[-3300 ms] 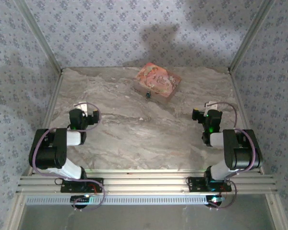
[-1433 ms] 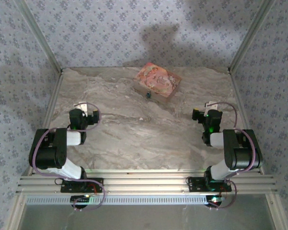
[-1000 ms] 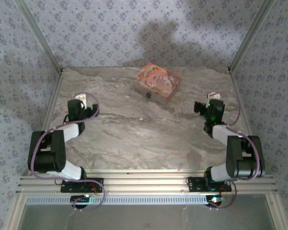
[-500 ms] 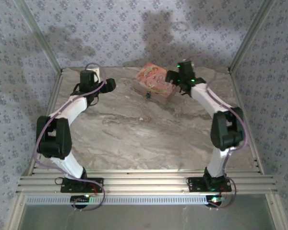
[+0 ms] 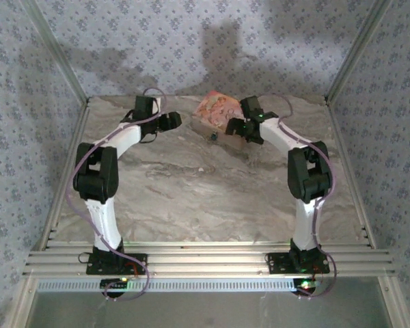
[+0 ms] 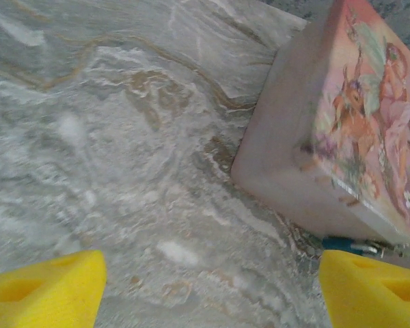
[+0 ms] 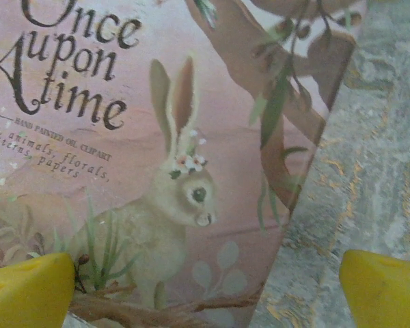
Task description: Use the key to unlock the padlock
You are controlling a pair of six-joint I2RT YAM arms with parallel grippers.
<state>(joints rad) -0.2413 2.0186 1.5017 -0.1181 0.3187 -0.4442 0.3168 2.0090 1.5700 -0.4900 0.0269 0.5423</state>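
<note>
The pink box stands crooked (image 5: pixel 214 111) near the back wall, so the robot's right gripper should move it toward the left gripper and set it straight before unlocking the padlock.
The padlock (image 5: pixel 212 137) is a tiny dark speck at the front face of the pink picture-printed box (image 5: pixel 217 109). The left wrist view shows it as a small bluish piece (image 6: pixel 344 244) at the box's (image 6: pixel 342 137) lower edge, just above my right-hand yellow fingertip (image 6: pixel 372 287). My left gripper (image 5: pixel 171 121) (image 6: pixel 208 294) is open over bare table, left of the box. My right gripper (image 5: pixel 235 127) (image 7: pixel 205 294) is open above the box lid (image 7: pixel 143 157), near its right edge. I cannot make out the key.
The marble-patterned table (image 5: pixel 191 184) is walled by patterned panels on three sides. The box stands near the back wall. Both arms reach far forward, their elbows over the table's sides.
Both arms have swung from folded poses near the front edge out to the far end. They now flank the box, with the right gripper over the lid and the left beside the box.
</note>
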